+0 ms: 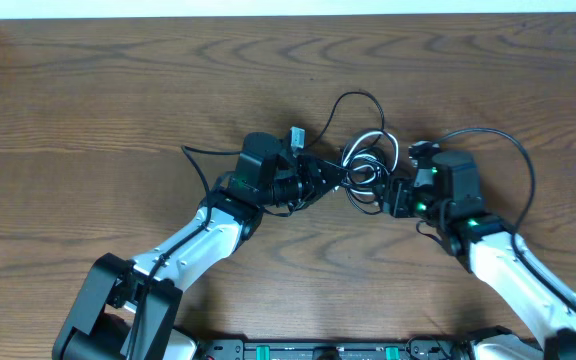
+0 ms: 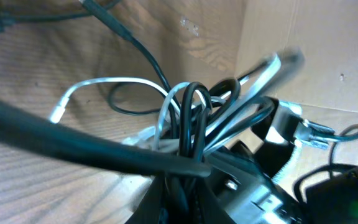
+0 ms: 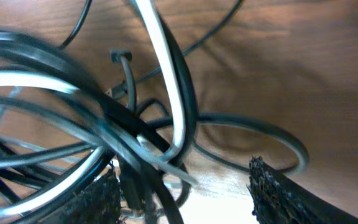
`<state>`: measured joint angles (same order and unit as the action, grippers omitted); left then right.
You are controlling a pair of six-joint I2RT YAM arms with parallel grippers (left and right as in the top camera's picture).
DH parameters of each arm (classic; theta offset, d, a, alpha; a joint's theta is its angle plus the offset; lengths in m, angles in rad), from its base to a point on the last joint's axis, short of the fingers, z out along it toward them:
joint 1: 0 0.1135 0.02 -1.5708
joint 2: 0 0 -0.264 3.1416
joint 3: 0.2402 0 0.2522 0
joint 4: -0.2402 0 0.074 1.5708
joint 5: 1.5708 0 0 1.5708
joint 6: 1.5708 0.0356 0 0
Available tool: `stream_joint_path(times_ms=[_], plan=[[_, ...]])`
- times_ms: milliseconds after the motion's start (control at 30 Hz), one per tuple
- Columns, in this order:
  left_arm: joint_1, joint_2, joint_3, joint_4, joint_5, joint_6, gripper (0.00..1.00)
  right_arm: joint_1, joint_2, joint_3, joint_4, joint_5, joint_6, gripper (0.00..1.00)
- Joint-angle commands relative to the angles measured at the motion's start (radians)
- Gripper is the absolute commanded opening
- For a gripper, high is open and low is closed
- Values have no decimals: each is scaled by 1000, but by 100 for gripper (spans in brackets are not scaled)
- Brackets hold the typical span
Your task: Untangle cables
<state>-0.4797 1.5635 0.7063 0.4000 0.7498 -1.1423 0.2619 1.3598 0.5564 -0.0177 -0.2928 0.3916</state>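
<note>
The cords bunch up (image 1: 366, 168) against my open right gripper. My right gripper should grab the black loop (image 3: 257, 123) while my left gripper moves back to stretch out the tangle.
The cables (image 1: 368, 165) are a tangle of thin black cords and a white cord in the middle of the table. A black loop (image 1: 353, 105) rises behind it, and a small plug end (image 1: 296, 135) lies at its left. My left gripper (image 1: 336, 176) reaches into the tangle from the left. In the left wrist view it (image 2: 182, 196) is shut on a bunch of black cords (image 2: 191, 118). My right gripper (image 1: 392, 192) sits at the tangle's right edge. In the right wrist view it (image 3: 179, 196) is open, with the black and white cords (image 3: 166, 81) draped over its left finger.
The wooden table (image 1: 118, 90) extends all around. The left arm's own thin black wire bends out to the left of its wrist. The right arm's own thicker black wire (image 1: 513, 150) arcs behind the right wrist. A pale wall strip (image 1: 268, 8) runs along the far edge.
</note>
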Motion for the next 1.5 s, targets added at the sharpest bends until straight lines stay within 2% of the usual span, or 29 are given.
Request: stream_joint_path(times_ms=[0, 100, 200, 300, 400, 467, 533, 700, 867, 967, 1067, 1167, 1367, 1467], plan=[[2, 2, 9, 23, 82, -18, 8, 20, 46, 6, 50, 48, 47, 64], [3, 2, 9, 97, 193, -56, 8, 20, 75, 6, 63, 161, 130, 59], [3, 2, 9, 253, 336, -132, 8, 20, 79, 6, 8, 338, 197, 56], [10, 2, 9, 521, 454, -305, 8, 7, 79, 6, -63, 484, 245, 57], [31, 2, 9, 899, 500, -503, 8, -35, 78, 6, -100, 497, 251, 57], [52, 2, 9, 1090, 496, -580, 8, -60, 78, 6, -110, 480, 251, 57], [76, 2, 9, 1187, 500, -594, 8, -84, 78, 6, -109, 434, 249, 60], [105, 4, 9, 1114, 519, -541, 8, -114, 60, 6, -110, 274, 177, 64], [110, 4, 9, 923, 514, -326, 8, -133, -8, 6, -147, 244, 130, 71], [111, 4, 9, 783, 502, -252, 8, -159, -82, 6, -193, 285, 104, 71], [127, 4, 9, 756, 507, -241, 8, -217, -166, 6, -271, 434, 104, 74], [164, 4, 9, 760, 507, -241, 8, -296, -232, 6, -331, 492, 76, 77], [274, 4, 9, 760, 509, -238, 8, -464, -319, 6, -371, 362, 22, 79], [322, 4, 9, 760, 526, -238, 8, -497, -322, 6, -364, 281, -8, 80]])
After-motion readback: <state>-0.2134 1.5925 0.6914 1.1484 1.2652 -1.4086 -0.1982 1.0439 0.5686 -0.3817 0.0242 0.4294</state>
